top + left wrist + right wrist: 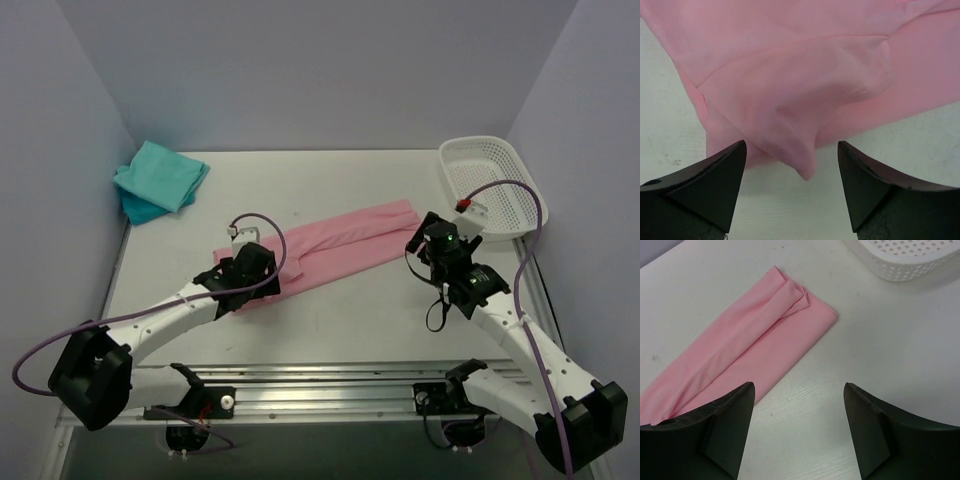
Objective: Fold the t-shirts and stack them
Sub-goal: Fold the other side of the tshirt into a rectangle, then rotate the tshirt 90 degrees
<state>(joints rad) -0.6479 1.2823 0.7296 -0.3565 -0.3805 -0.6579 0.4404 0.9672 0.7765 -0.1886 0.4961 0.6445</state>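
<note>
The light pink t-shirt's strip (348, 240) lies diagonally, so my left gripper should close, press down on the sleeve fold (291, 268) and turn the strip front to back together with my right gripper.
A light pink t-shirt (340, 240) lies folded into a long strip across the middle of the table, running diagonally. My left gripper (266, 268) hovers over its near-left end, open. In the left wrist view a loose pink fold (790, 90) droops between the spread fingers (720, 175) without being pinched. My right gripper (424, 242) is open beside the strip's far-right end (750, 340), over bare table. A folded teal t-shirt (165, 172) rests on a blue one (138, 210) at the back left corner.
A white mesh basket (495, 185) stands at the back right, its rim (905, 262) just beyond my right gripper. Purple walls close in the left, right and back. Cables loop from both arms over the table (340, 320).
</note>
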